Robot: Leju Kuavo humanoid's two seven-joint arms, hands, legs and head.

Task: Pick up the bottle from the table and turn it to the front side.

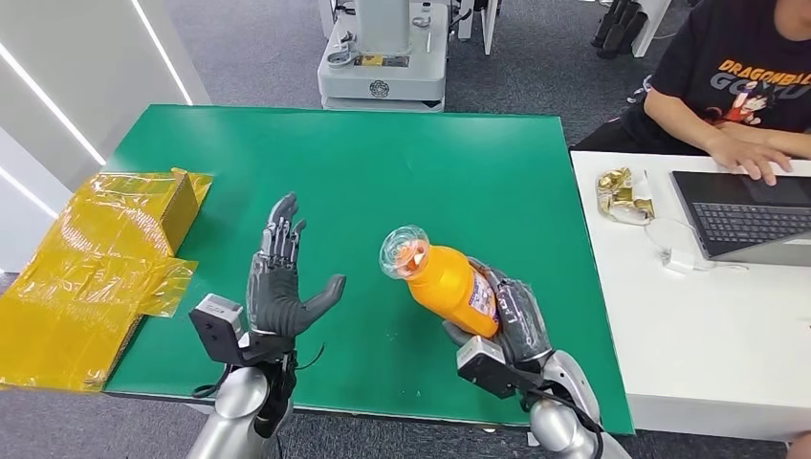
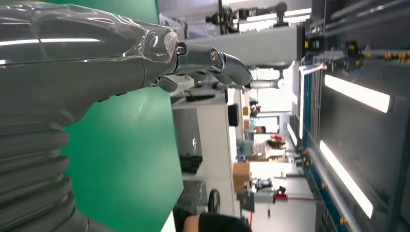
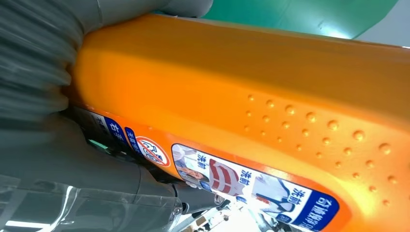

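The printed label (image 1: pixel 483 297) continues beneath my right gripper, so I should expect more letters hidden there when I carry the orange bottle (image 1: pixel 447 282) away.
An orange bottle (image 1: pixel 449 284) with a clear cap and a printed label is lifted above the green table (image 1: pixel 383 172), tilted with its cap toward the upper left. My right hand (image 1: pixel 512 320) grips its lower body from the right. In the right wrist view the bottle (image 3: pixel 270 111) has a dotted orange face and its label strip lies beside my right hand (image 3: pixel 72 169). My left hand (image 1: pixel 282 282) is raised to the left of the bottle with fingers spread and nothing in it; the left wrist view has my left hand (image 2: pixel 121 53) over the green table (image 2: pixel 125 154).
A yellow taped cardboard box (image 1: pixel 96 258) lies at the table's left edge. To the right stands a white table (image 1: pixel 689 325) with a laptop (image 1: pixel 746 215), a cable and a gold wrapper (image 1: pixel 622 196); a person in a black shirt (image 1: pixel 736 76) sits there. A robot base (image 1: pixel 383 57) stands behind the table.
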